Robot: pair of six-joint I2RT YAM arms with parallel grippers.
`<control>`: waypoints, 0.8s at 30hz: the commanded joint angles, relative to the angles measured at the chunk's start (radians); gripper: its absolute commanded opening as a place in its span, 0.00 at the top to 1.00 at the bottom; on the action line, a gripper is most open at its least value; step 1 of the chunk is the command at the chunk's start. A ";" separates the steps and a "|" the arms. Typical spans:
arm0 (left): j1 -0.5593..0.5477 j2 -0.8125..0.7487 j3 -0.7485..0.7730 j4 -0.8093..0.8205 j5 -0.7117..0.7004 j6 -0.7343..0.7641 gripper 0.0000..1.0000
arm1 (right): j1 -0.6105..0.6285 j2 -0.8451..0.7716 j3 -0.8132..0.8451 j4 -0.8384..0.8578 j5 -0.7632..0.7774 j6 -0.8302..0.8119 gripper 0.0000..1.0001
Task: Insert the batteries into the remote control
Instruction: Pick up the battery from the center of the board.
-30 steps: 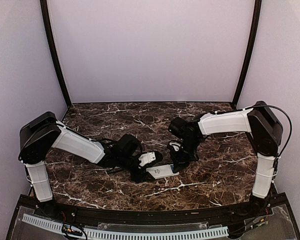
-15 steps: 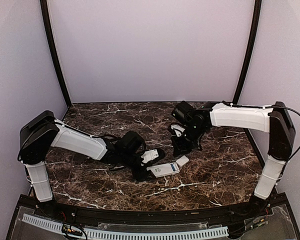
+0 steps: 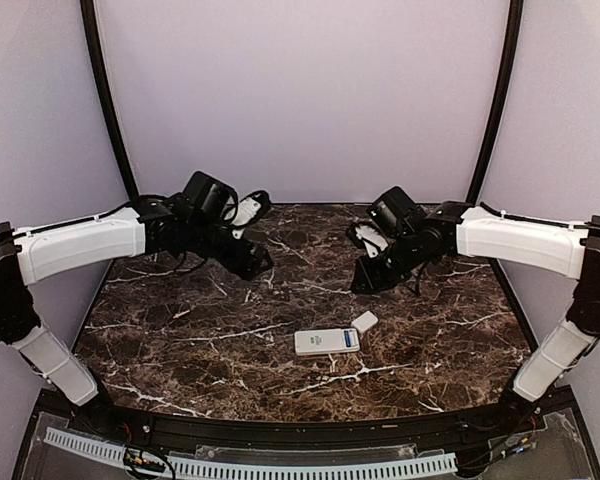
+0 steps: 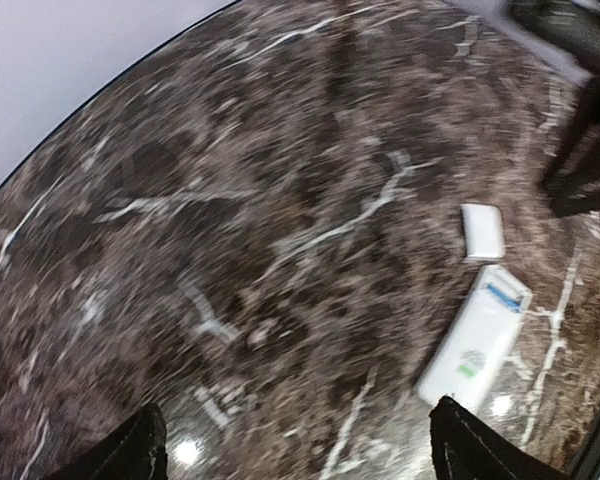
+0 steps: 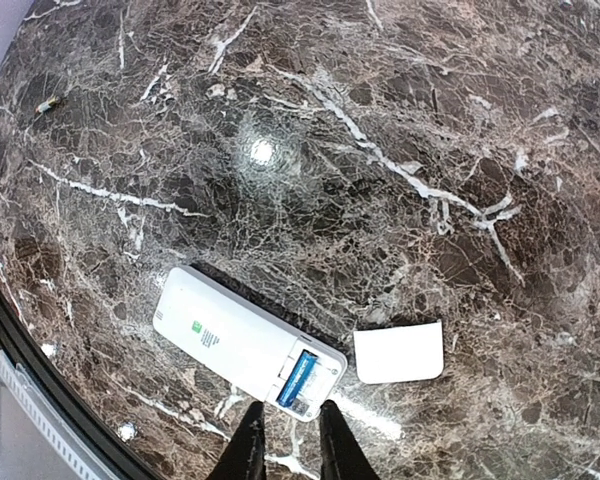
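Note:
I should use my left gripper to pick up the loose battery (image 3: 182,314) and pass it to my right gripper, because the battery is far from my right gripper.
The remote control (image 3: 326,341) lies face down on the marble table, its back compartment open toward the right. In the right wrist view the remote (image 5: 230,340) holds one blue battery (image 5: 302,377), and the slot beside it looks white. The small white cover (image 3: 364,321) lies just right of it, apart, and shows in the right wrist view (image 5: 399,352). My left gripper (image 3: 252,260) hangs wide open and empty at the back left, with the remote (image 4: 475,335) far off. My right gripper (image 3: 365,280) hangs above the back right, its fingers (image 5: 245,450) close together and holding nothing.
The table is dark veined marble (image 3: 180,330) with a black rail along its near edge (image 3: 280,425). Pale walls enclose the back and sides. A tiny pale object (image 5: 48,104) lies on the table far from the remote.
Both arms have lifted away from the remote and swung back, the left to the back left and the right to the back right. The remote and cover now lie free.

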 commanded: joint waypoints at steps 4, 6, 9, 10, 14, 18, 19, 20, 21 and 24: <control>0.266 0.068 0.052 -0.629 -0.222 -0.067 0.10 | -0.009 -0.046 -0.044 0.086 -0.005 -0.079 0.77; 0.310 0.108 0.062 -0.684 -0.207 -0.007 0.10 | -0.009 -0.046 -0.041 0.085 -0.019 -0.096 0.73; 0.403 0.159 0.033 -0.690 -0.139 0.065 0.12 | -0.009 -0.044 -0.037 0.084 -0.028 -0.111 0.67; 0.423 0.168 0.023 -0.682 -0.127 0.075 0.15 | -0.009 -0.045 -0.038 0.087 -0.032 -0.115 0.66; 0.483 0.230 0.057 -0.694 -0.113 0.096 0.23 | -0.008 -0.045 -0.045 0.106 -0.054 -0.111 0.58; 0.487 0.265 0.047 -0.674 -0.084 0.120 0.27 | -0.008 -0.039 -0.042 0.111 -0.074 -0.103 0.57; 0.487 0.274 0.039 -0.669 -0.087 0.123 0.27 | -0.009 -0.039 -0.042 0.111 -0.076 -0.099 0.57; 0.487 0.280 0.029 -0.657 -0.081 0.126 0.28 | -0.008 -0.040 -0.044 0.116 -0.079 -0.093 0.57; 0.487 0.293 0.028 -0.656 -0.074 0.125 0.29 | -0.008 -0.042 -0.048 0.119 -0.083 -0.088 0.57; 0.487 0.329 0.035 -0.657 -0.036 0.126 0.37 | -0.008 -0.044 -0.055 0.123 -0.092 -0.080 0.57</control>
